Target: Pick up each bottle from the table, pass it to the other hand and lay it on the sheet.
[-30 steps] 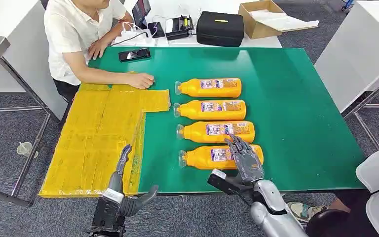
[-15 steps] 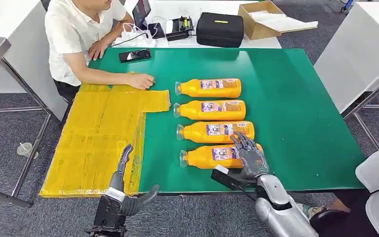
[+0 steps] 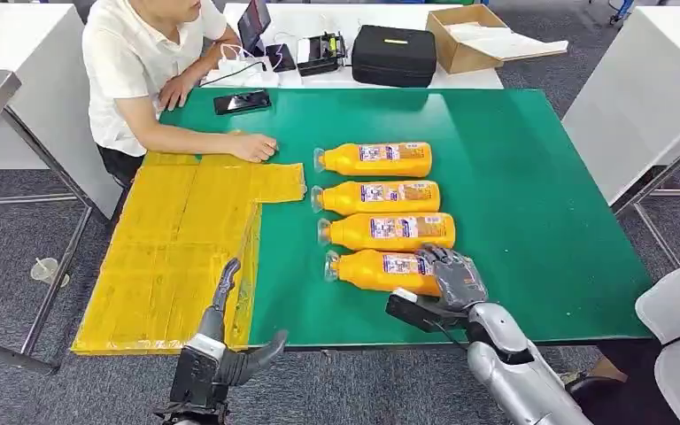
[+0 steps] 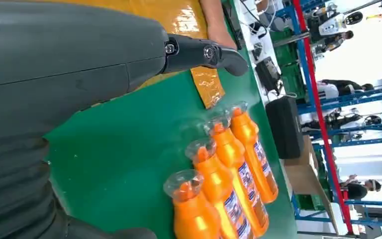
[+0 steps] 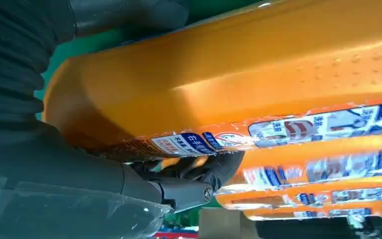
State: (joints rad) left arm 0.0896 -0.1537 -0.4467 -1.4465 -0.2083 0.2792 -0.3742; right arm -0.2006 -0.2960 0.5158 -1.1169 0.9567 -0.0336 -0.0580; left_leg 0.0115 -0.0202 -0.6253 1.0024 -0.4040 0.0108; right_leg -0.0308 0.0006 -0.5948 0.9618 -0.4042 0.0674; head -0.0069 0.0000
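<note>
The nearest orange bottle [image 3: 369,269] has its small-print label [image 3: 403,264] facing up, so I should expect a bold logo hidden on its bottom side when I pick it up.
Several orange bottles with clear caps lie side by side on the green table [image 3: 531,204]. My right hand [image 3: 456,279] grips the base end of the nearest bottle [image 3: 376,270], fingers curled over it; that bottle lies slightly askew. In the right wrist view the held bottle [image 5: 229,84] lies against my right hand [image 5: 40,149], with the other bottles [image 5: 318,191] behind it. The yellow sheet [image 3: 173,248] covers the table's left part. My left hand [image 3: 223,347] hangs open at the front edge beside the sheet, holding nothing. The left wrist view shows my left hand [image 4: 54,99] and the bottle row [image 4: 229,164].
A person sits at the far left corner, one hand [image 3: 254,146] resting on the sheet's far edge. A phone [image 3: 242,100] lies on the table near them. A black case [image 3: 396,53] and a cardboard box [image 3: 469,35] stand on the table behind. Another person's sleeve [image 3: 677,336] is at the right.
My right hand has shifted right and curled its fingers around the nearest bottle's base. That bottle has turned slightly, its base end now nearer the table's front edge. The left hand has barely moved.
</note>
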